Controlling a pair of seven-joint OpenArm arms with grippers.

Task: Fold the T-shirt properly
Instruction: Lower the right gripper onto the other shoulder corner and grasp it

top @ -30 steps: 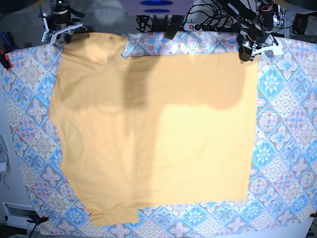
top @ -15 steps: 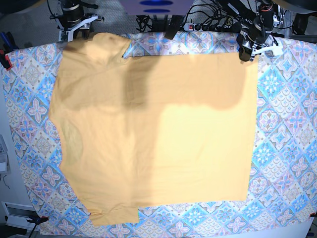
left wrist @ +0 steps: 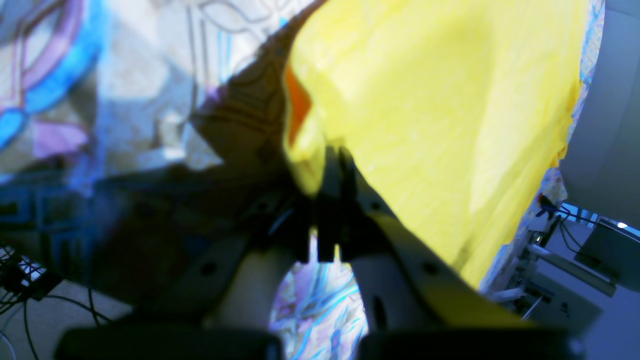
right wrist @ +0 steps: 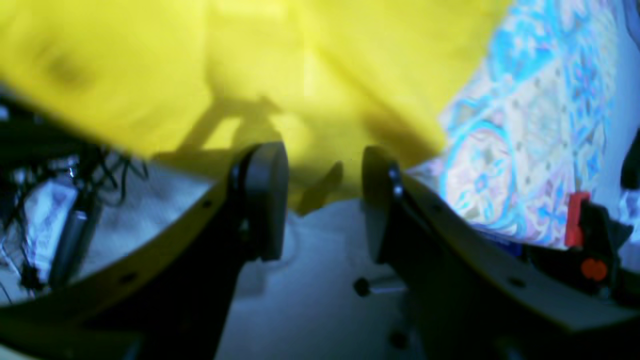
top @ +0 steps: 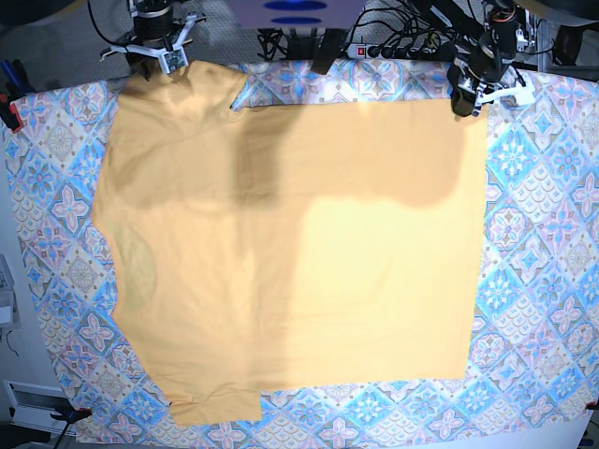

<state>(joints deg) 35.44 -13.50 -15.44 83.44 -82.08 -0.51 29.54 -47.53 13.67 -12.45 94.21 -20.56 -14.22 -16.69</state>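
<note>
The T-shirt's near edge (top: 153,72) is lying loose between the open fingers of my right gripper, so that gripper should reach further in over the cloth (top: 154,101) and pinch it before it folds.
The pale yellow-orange T-shirt (top: 299,262) lies flat on the blue-pink patterned tablecloth (top: 533,243), with its sleeve and collar end to the left. My left gripper (top: 463,101) is at the shirt's near corner, on the right in the base view. In the left wrist view it (left wrist: 334,165) is shut on a pinch of the yellow cloth (left wrist: 440,110). My right gripper (top: 154,58) is at the shirt's near corner, on the left in the base view. In the right wrist view it (right wrist: 322,200) is open, and the shirt's edge (right wrist: 250,65) lies between the fingers without being pinched.
Cables and a power strip (top: 393,47) run behind the table's near edge. A red clamp (top: 9,114) holds the tablecloth at the left edge and also shows in the right wrist view (right wrist: 582,235). The tablecloth's right strip shows bare pattern.
My right gripper has moved to the right along the table's near edge and turned, ending at the shirt's near corner, on the left in the base view. My left gripper and the shirt have not moved.
</note>
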